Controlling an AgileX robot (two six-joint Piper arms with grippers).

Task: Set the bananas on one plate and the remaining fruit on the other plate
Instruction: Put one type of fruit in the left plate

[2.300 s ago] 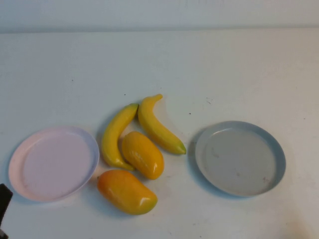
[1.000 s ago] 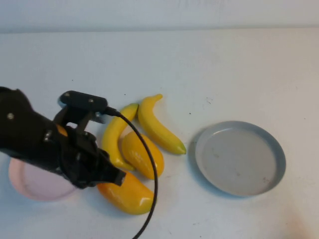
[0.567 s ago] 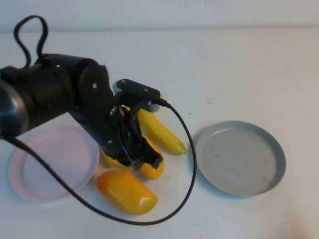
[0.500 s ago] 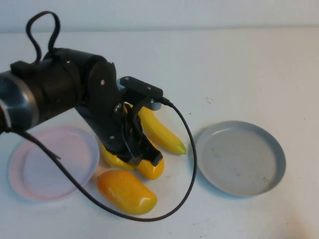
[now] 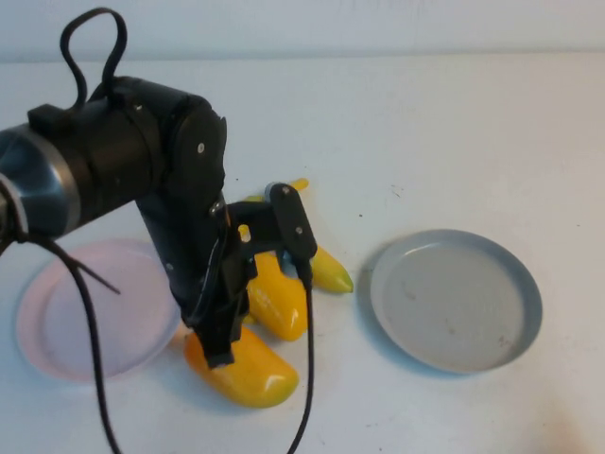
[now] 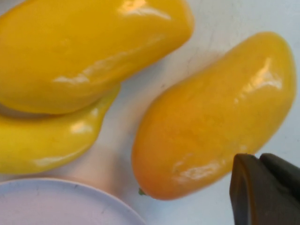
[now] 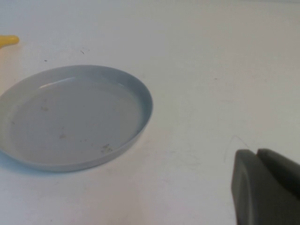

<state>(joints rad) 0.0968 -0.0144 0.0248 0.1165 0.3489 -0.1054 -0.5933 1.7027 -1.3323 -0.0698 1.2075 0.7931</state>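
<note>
Next, my left gripper turns, opens and straddles the front mango with one finger in the gap between the mangoes, because the front mango slants across the gripper's shut fingers.
My left gripper hangs over the near end of the front mango, with its jaws together and nothing in them. In the left wrist view the left gripper sits just beside that mango. The second mango lies behind it and also shows in the left wrist view. The arm hides most of the two bananas; both ends of the right one stick out, and the left one shows beside the pink plate in the left wrist view. The pink plate and the grey-blue plate hold nothing. My right gripper is shut, near the grey-blue plate.
The left arm's black cable hangs down past the mangoes to the table's front edge. A white wall runs along the back of the white table.
The left arm came in from the left across the pink plate and over the fruit. Its gripper has swung back from the second mango to the front mango.
</note>
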